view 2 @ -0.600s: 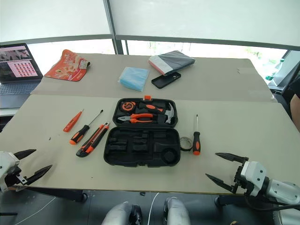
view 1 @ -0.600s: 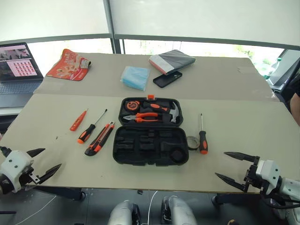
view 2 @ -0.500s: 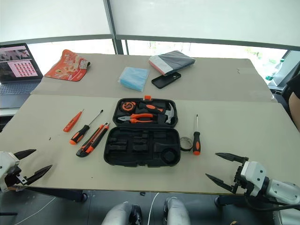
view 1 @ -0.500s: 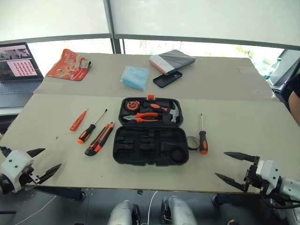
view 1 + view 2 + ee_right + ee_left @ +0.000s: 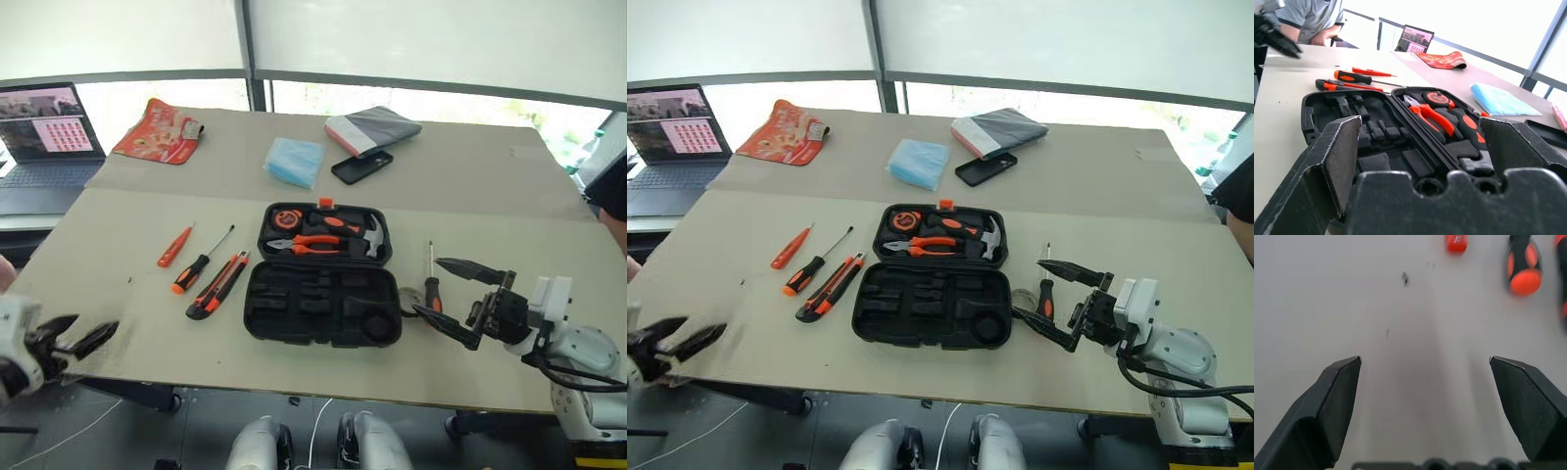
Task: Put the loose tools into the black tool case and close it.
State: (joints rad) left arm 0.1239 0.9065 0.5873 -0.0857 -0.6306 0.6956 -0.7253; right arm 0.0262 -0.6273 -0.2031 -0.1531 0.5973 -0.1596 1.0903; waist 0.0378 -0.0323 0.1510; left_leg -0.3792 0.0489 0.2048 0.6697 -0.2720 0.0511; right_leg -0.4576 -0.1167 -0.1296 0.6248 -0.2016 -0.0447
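Note:
I can see an empty channel (image 5: 315, 271) beside the hinge in the near half, so the orange-and-black screwdriver (image 5: 191, 274) should lie lengthwise along that channel when I lower it in.
The black tool case (image 5: 321, 311) lies open mid-table; its far half holds pliers (image 5: 312, 244), a hammer and a tape measure, and its near half has bare slots. Left of it lie a slim orange screwdriver (image 5: 173, 246), an orange-and-black screwdriver (image 5: 201, 261) and a utility knife (image 5: 219, 285). At the case's right lie another screwdriver (image 5: 431, 287) and a greyish tape ring (image 5: 406, 295). My right gripper (image 5: 426, 286) hovers open just over those two, pointing at the case (image 5: 1376, 142). My left gripper (image 5: 96, 325) stands open at the table's front left edge, short of the screwdriver handles (image 5: 1523, 269).
Along the back of the table sit a laptop (image 5: 44, 127), a red pouch (image 5: 162, 130), a blue packet (image 5: 294, 162), a black phone (image 5: 362, 166) and a folded grey item (image 5: 372, 129). One person sits at the far left (image 5: 1312, 19), another at the right edge (image 5: 612, 196).
My right gripper has swung forward and left, from the table's front right edge to just beside the case's right end. The left gripper has shifted only slightly. The camera has panned a little.

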